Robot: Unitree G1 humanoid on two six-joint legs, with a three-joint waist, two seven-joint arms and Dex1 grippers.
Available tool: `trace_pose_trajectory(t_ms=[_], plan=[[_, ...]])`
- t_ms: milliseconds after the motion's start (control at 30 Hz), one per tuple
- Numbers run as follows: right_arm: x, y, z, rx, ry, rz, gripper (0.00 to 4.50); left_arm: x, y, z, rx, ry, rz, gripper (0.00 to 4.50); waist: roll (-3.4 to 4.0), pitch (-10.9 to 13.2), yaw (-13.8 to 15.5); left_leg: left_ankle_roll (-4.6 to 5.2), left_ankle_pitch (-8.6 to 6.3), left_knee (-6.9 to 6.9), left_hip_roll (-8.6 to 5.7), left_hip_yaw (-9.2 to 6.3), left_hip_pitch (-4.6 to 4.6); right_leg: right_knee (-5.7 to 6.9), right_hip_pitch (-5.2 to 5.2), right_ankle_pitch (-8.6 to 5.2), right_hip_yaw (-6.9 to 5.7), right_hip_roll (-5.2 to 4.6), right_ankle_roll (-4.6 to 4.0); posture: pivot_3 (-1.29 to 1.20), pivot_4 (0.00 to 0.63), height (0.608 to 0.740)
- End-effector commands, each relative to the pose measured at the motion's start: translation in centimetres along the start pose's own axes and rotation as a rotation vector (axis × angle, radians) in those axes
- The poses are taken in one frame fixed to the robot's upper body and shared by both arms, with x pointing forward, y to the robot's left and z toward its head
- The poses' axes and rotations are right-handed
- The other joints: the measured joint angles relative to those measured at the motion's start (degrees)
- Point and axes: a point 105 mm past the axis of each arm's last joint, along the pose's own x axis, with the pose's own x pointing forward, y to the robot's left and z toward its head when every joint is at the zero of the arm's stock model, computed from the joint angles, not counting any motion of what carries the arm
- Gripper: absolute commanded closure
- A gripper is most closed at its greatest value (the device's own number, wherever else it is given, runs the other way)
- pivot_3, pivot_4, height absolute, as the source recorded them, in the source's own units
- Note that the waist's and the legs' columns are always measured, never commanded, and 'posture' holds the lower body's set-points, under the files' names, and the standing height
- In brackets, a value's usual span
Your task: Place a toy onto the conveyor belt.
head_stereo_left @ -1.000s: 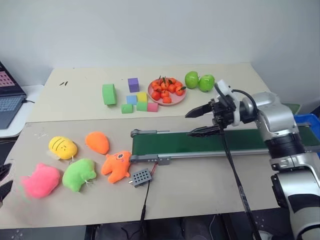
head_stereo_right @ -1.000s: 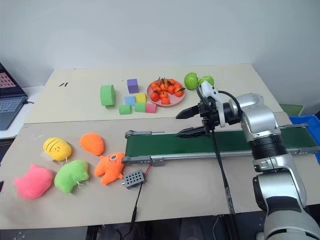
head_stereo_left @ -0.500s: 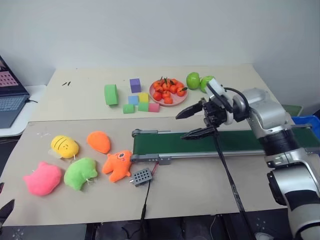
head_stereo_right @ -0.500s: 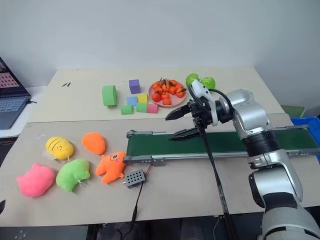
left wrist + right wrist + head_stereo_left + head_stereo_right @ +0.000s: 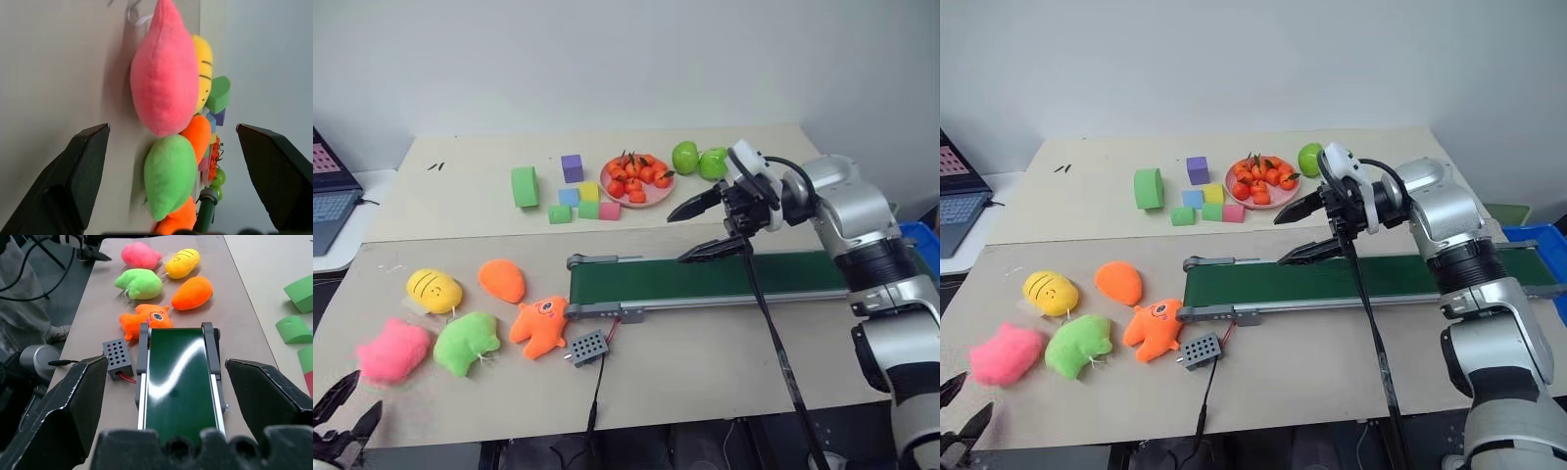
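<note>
The pink toy (image 5: 391, 353) is lying so that only its plain back (image 5: 395, 343) shows. I should expect its hidden side to have a white face when I lift it.
The pink toy (image 5: 393, 350) lies on the table at the front left, beside a lime-green plush (image 5: 467, 342). My left gripper (image 5: 347, 416) hovers open at the table's front left corner, just in front of the toy and apart from it. In the left wrist view the toy (image 5: 164, 83) lies ahead between the spread fingers. The dark-green conveyor belt (image 5: 705, 279) runs from the table's middle to the right. My right gripper (image 5: 677, 238) hangs open and empty above the belt's left part, and its wrist view looks down the belt (image 5: 178, 382).
A yellow plush (image 5: 434, 290), an orange oval plush (image 5: 501, 280) and an orange monster (image 5: 540, 326) lie left of the belt's end. A grey box (image 5: 588, 347) with a cable sits in front. Foam blocks (image 5: 573, 191), a plate of oranges (image 5: 639, 178) and green apples (image 5: 697, 160) stand behind.
My left gripper has sunk along the table's left edge toward the front corner, rolling as it went, and stays open. The right gripper holds its place over the belt.
</note>
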Motion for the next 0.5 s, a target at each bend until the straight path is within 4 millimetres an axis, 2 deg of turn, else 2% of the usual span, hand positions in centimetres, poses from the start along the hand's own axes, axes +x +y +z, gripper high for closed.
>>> trace_pose_trajectory(t_ms=[33,300,500], plan=[[-0.6,0.4,1.3,-0.06,-0.004,0.04,0.0,-0.7,-0.4,0.8,0.032,-0.044,-0.001,0.09,0.01,0.01,0.03,0.01,0.0,0.0,-0.01,0.02,0.0,0.01,0.0,0.0,0.02,-0.01,0.0,0.0,0.15,0.74],[-0.7,0.1,2.0,-0.074,0.009,0.037,0.0,0.3,1.2,0.3,-0.005,-0.058,0.018,0.09,0.0,0.0,0.16,0.02,-0.01,0.01,0.01,0.07,0.0,-0.09,0.0,0.0,0.03,0.0,0.0,0.0,0.15,0.74],[-1.6,0.0,2.7,-0.085,0.038,0.014,0.0,1.4,3.7,-0.6,-0.063,-0.072,0.045,0.09,0.01,0.01,0.14,0.05,-0.03,-0.03,0.0,0.15,-0.01,-0.25,0.0,0.0,0.04,0.0,0.0,0.0,0.15,0.74]])
